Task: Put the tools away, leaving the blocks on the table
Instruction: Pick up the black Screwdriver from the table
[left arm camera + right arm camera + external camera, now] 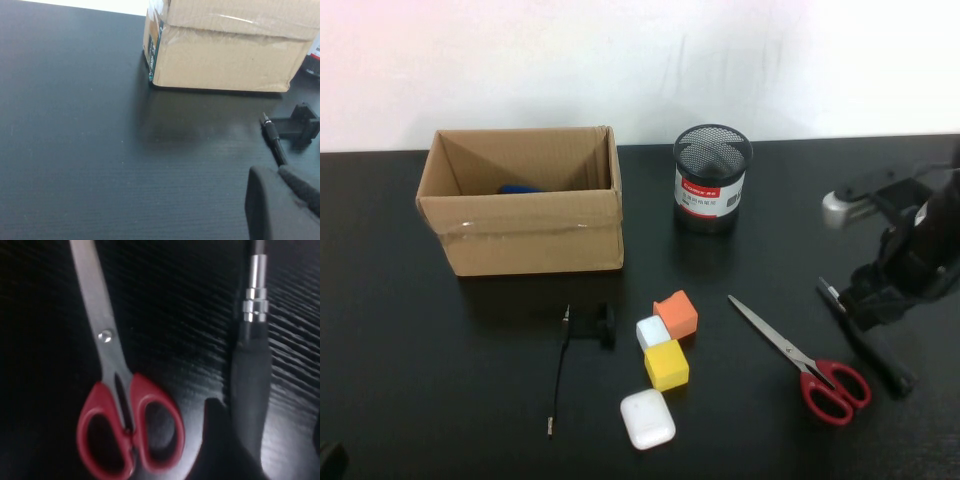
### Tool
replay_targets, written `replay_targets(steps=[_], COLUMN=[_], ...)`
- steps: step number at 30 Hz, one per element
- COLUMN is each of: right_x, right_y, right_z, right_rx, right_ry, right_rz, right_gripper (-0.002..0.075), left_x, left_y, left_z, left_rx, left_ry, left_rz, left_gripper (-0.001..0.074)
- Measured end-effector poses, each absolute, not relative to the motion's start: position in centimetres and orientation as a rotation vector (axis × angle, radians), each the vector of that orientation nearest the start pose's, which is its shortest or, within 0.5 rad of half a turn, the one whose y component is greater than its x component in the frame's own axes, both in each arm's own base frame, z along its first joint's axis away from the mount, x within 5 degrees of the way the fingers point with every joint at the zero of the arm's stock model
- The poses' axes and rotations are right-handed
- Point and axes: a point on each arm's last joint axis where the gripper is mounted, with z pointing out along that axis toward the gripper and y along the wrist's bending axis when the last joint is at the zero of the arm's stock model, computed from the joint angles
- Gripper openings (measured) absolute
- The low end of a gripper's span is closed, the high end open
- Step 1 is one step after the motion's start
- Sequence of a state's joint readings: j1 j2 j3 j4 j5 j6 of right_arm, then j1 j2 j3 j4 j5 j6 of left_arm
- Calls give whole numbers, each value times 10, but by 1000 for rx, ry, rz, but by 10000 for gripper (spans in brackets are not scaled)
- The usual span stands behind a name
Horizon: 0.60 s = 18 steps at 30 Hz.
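The thick black-handled tool [868, 342] looks longer than the black mesh holder [711, 180]. I expect the tool's tip to stick out when I put the tool down into it handle first.
The thick black-handled tool [885, 358] lies on the table [440, 380] at the far right. My right gripper [868, 300] is over it, open, with its fingers still above the handle [250, 375]. Beside it lie the red-handled scissors [810, 365], also seen in the right wrist view [107, 355]. The thin black rod [560, 365] lies left of centre. The orange [676, 312], white [652, 331] and yellow [666, 364] blocks sit clustered mid-table. My left gripper [272, 175] is shut and empty, off at the near left corner.
An open cardboard box [525, 235] stands at the back left, a black mesh holder [711, 178] at the back centre. A white rounded case [647, 418] lies in front of the blocks. A small black bracket [600, 325] sits beside the rod's far end.
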State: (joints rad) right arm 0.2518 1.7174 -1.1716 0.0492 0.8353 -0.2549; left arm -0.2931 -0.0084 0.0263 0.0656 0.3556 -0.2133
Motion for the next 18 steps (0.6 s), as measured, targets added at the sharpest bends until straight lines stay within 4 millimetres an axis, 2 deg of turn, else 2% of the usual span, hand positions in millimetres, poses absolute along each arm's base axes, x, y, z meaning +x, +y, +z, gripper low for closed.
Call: replay_targets(steps=[5,9,11,13,15,18], right_x=[334,338,338,338,340,345], right_y=[88,88,89,89,89,91], right_z=[191,177,176,177,181,197], right_rx=[-715,-724,-724,-723,-725,-715], right_ry=[2851,2881,2882,2878,2886,2866], right_rz=[29,27,27,27,28,39], right_gripper=[340,323,255,148,4,-5], left_x=[52,52,52,52,52,52], left_y=[-13,-13,-13,-13,-13,-13], left_z=[173,173,173,173,173,173], left_rx=[116,116,116,116,116,116], left_ry=[1863,1863,1863,1863,1863,1863], left_rz=[-287,-287,-287,-287,-287,-287], left_gripper=[4,4,4,4,4,4])
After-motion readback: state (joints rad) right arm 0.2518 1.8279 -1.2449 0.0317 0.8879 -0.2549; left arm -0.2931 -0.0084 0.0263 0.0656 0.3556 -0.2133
